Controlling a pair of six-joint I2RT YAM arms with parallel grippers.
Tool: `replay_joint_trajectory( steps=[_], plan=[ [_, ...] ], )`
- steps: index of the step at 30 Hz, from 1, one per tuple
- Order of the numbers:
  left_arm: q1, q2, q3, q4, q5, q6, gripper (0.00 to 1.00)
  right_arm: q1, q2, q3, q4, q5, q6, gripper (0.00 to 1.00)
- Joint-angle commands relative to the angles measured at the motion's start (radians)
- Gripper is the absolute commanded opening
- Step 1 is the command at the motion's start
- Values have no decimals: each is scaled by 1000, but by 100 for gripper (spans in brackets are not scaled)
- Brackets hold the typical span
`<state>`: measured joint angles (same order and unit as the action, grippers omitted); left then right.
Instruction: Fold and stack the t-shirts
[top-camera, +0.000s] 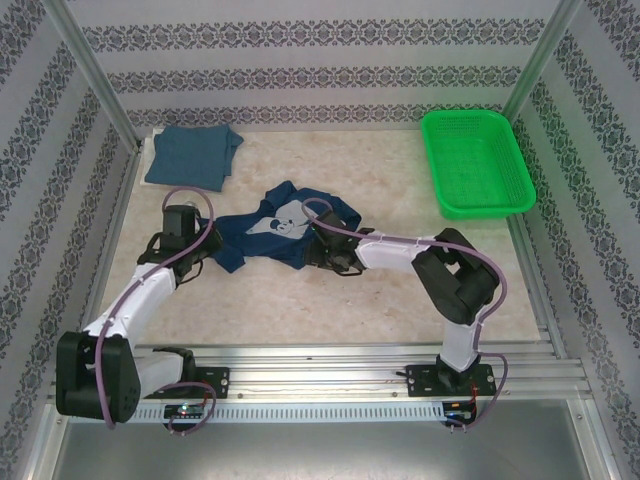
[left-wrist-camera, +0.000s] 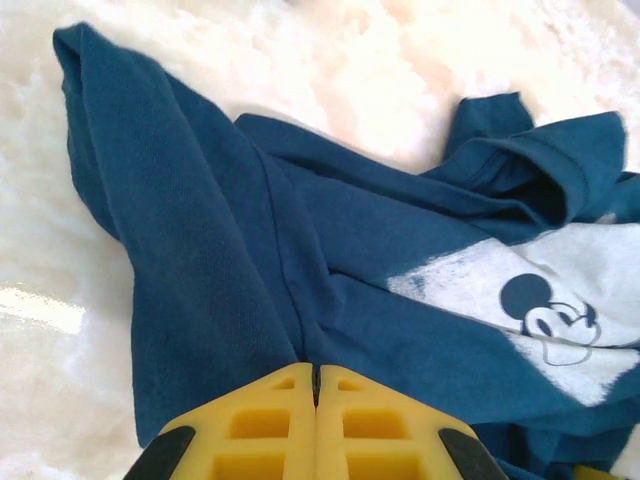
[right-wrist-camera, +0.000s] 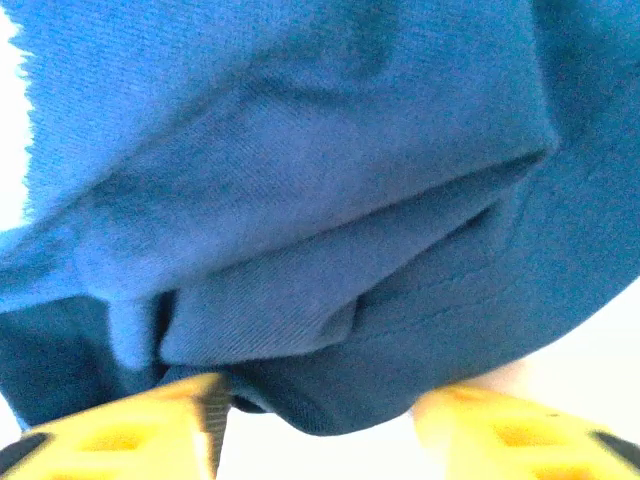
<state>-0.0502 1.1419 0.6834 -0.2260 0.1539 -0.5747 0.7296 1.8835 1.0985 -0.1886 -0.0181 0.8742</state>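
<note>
My left gripper needs to take the t-shirt's near corner (top-camera: 232, 264) and flip it over before folding, since the navy t-shirt lies crumpled with its white cartoon print (top-camera: 284, 220) facing up.
The dark navy t-shirt (top-camera: 262, 232) lies crumpled at mid-table, its white cartoon print (left-wrist-camera: 560, 300) facing up. My left gripper (top-camera: 206, 252) sits at the shirt's left edge. In the left wrist view its yellow fingers (left-wrist-camera: 315, 368) are pressed together, pinching a ridge of navy cloth (left-wrist-camera: 210, 260). My right gripper (top-camera: 323, 250) is at the shirt's right side. Its fingers (right-wrist-camera: 320, 405) stand apart, with a bunched fold of navy cloth (right-wrist-camera: 330, 300) hanging between them. The teal-blue t-shirt (top-camera: 192, 155) lies folded at the back left corner.
A green plastic mesh basket (top-camera: 476, 162) stands at the back right. Bare table (top-camera: 300, 300) stretches between the navy shirt and the arm bases. Patterned walls and metal posts close in the table on three sides.
</note>
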Motion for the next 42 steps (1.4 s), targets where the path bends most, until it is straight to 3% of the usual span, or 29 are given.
replay_joint_trajectory(
  steps=[1, 2, 13, 19, 22, 25, 26, 30, 32, 35, 36, 37, 38, 39, 42],
  plan=[
    [13, -77, 61, -39, 7, 17, 0, -44, 69, 41, 90, 51, -5, 13],
    [14, -103, 79, -52, 3, 17, 0, -54, 58, 31, 103, 43, -4, 0],
    [19, -265, 414, -158, -1, 72, 0, -81, -458, -76, 1, 53, -133, 0],
    [19, -298, 608, -213, -14, 126, 0, -96, -699, 7, -172, 62, -229, 0],
    [19, -246, 680, -276, 83, 127, 3, -130, -745, 18, -217, 33, -241, 0],
    [18, -189, 571, -260, 254, 42, 1, -164, -734, 4, -224, 3, -253, 0],
    [13, -190, 496, -228, 285, 26, 4, -174, -727, 4, -226, -4, -265, 0],
    [-44, -235, 247, -243, 250, 56, 40, -253, -707, 16, -321, 21, -303, 0],
    [-62, -243, 169, -311, 198, 89, 45, -307, -716, -22, -353, 74, -325, 0],
    [-82, -230, 53, -289, 215, 37, 54, -448, -690, -107, -313, -12, -341, 0],
    [-98, -227, 21, -269, 201, 16, 55, -479, -678, -130, -293, -27, -344, 8],
    [-115, -216, -10, -256, 172, 3, 56, -507, -659, -151, -265, -57, -353, 25],
    [-132, -201, -35, -248, 139, -9, 57, -530, -639, -157, -256, -87, -367, 48],
    [-138, -184, -61, -233, 123, -20, 65, -544, -626, -153, -263, -95, -372, 62],
    [-142, -124, -129, -146, 144, -44, 68, -523, -657, -157, -308, -126, -394, 77]
  ],
)
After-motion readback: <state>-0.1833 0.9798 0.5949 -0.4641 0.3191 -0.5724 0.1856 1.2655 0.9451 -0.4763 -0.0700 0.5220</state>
